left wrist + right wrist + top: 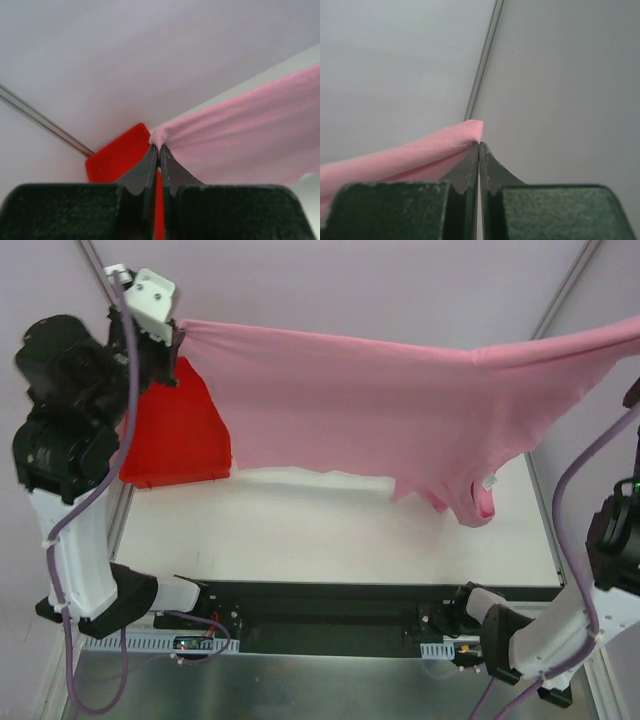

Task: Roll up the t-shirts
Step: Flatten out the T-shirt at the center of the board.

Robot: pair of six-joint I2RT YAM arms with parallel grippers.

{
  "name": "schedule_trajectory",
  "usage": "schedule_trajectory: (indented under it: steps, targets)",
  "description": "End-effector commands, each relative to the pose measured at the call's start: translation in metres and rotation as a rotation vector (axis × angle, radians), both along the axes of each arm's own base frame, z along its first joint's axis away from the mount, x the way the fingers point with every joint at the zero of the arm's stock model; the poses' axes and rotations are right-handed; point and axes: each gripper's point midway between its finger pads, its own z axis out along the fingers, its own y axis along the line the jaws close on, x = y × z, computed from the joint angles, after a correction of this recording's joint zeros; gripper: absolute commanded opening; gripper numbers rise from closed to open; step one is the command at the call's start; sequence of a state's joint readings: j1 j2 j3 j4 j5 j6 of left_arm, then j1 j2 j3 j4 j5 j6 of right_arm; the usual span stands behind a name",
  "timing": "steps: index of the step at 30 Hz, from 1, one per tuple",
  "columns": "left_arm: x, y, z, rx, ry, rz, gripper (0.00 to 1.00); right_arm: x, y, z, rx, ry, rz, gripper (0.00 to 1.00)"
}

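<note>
Next, I swing the t-shirt down flat over the white table (pixel 330 535) with my left gripper and my right gripper, because the t-shirt's collar end (pixel 478 492) hangs crumpled in the air.
A light-pink t-shirt (pixel 370 410) hangs stretched in the air between my two grippers, above the white table. Its collar with a small white label (pixel 488 483) droops at the lower right. My left gripper (pixel 178 335) is shut on one corner of the t-shirt at the upper left; in the left wrist view the t-shirt (pixel 240 145) bunches at the gripper's (pixel 159 147) closed tips. My right gripper is out of the top view past the right edge; in the right wrist view the gripper (pixel 479 144) is shut on the hemmed edge of the t-shirt (pixel 420 150).
A red plastic tray (pixel 175 430) lies at the table's left side, partly under the shirt, and shows in the left wrist view (pixel 117 155). The white table (pixel 330 535) has its front edge by the arm bases. Grey walls and a thin frame pole (pixel 482 60) surround the space.
</note>
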State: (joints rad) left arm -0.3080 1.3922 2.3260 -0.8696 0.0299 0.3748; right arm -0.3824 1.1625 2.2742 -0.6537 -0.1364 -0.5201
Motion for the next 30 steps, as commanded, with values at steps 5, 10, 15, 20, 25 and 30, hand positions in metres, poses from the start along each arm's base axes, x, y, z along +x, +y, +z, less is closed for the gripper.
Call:
schedule_trajectory:
  steps: [5,10,15,20,25,30]
  targets:
    - [-0.067,0.041,0.076,-0.062,-0.274,0.096,0.0,-0.069,0.013,0.017,-0.117,-0.074,-0.096,0.01]
    - [-0.059,0.039,0.075,-0.055,-0.27,0.097,0.0,-0.056,0.004,0.004,-0.136,-0.009,-0.117,0.01]
    - [-0.017,0.03,0.054,-0.001,-0.199,0.113,0.0,0.007,-0.027,-0.03,-0.123,0.132,-0.132,0.0]
    - [0.031,0.021,0.035,0.042,-0.137,0.137,0.0,0.066,-0.063,-0.062,-0.12,0.269,-0.179,0.01]
    - [0.055,0.011,0.031,0.025,-0.12,0.125,0.0,0.099,-0.077,-0.079,-0.11,0.319,-0.177,0.01]
    - [0.055,0.006,0.043,0.005,-0.152,0.098,0.0,0.095,-0.079,-0.059,-0.131,0.27,-0.2,0.01]
